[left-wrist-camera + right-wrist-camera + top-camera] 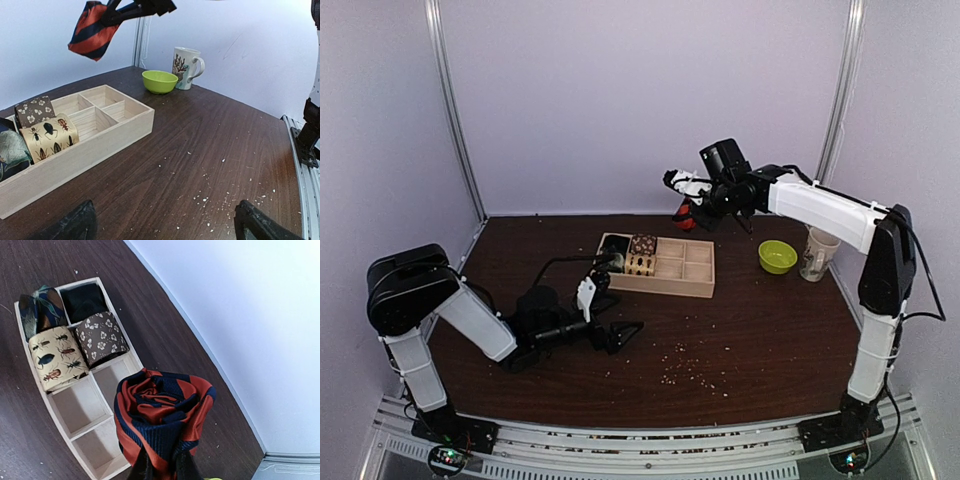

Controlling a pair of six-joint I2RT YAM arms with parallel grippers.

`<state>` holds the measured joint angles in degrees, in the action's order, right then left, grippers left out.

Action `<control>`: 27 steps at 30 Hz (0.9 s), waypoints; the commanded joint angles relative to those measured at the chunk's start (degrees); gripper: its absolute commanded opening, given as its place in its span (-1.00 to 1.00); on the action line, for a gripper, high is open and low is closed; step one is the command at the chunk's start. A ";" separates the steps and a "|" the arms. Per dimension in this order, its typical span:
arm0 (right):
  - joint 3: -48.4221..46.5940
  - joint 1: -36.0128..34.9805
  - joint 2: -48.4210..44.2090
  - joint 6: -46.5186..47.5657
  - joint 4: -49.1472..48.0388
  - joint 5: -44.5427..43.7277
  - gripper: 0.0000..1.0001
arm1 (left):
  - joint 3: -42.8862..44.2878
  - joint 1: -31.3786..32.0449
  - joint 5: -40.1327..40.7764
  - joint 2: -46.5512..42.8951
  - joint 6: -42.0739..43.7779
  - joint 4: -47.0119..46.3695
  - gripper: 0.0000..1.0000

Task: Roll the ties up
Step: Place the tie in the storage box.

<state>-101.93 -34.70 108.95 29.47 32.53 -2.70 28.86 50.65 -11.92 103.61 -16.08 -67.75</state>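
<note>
The tie (162, 407) is rolled up and the compartment (109, 380) beside the brown floral roll is empty, so the robot's right gripper should keep carrying the tie there until it sits inside.
The tie (687, 214) is a red-orange and dark striped roll held in the air behind the wooden tray (665, 286). My right gripper (693, 207) is shut on it from above. In the right wrist view the rolled tie (162, 415) fills the lower middle, the right gripper (162, 469) pinches its end, and the tray (75, 407) lies below. My left gripper (618, 326) rests low over the table in front of the tray, open and holding nothing. In the left wrist view the left gripper (165, 227) spans bare wood and the tie (92, 31) hangs at the top left.
The tray (95, 147) holds a beige insect-print roll (50, 136), a brown floral roll (34, 110) and darker rolls at its left end; its other compartments are bare. A green bowl (777, 256) and a mug (817, 253) stand at the right. Crumbs (690, 370) dot the front.
</note>
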 commanded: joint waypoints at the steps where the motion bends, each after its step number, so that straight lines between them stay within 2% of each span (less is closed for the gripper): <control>1: -1.33 -0.30 2.34 9.82 -4.22 -4.00 -1.00 | -0.53 -0.38 -1.80 1.41 -1.92 -6.27 0.96; 11: -7.47 -0.28 12.61 18.60 -2.94 1.44 -1.00 | -2.20 -0.38 -0.98 0.65 -2.56 -8.10 0.96; 17: -14.91 -0.30 18.87 21.69 2.82 4.50 -1.00 | -3.15 -0.47 -0.29 -0.29 -2.38 -8.28 0.96; 22: -21.35 -0.46 24.03 25.07 10.01 2.76 -1.00 | -3.29 -0.47 -0.06 -0.58 -2.30 -8.34 0.96; 27: -21.73 -0.29 25.02 27.02 12.36 4.12 -1.00 | -3.12 -0.55 -0.16 -0.58 -2.16 -8.46 0.96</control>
<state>-122.41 -34.76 133.14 53.78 40.45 0.25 26.00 50.61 -12.43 104.14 -17.98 -72.44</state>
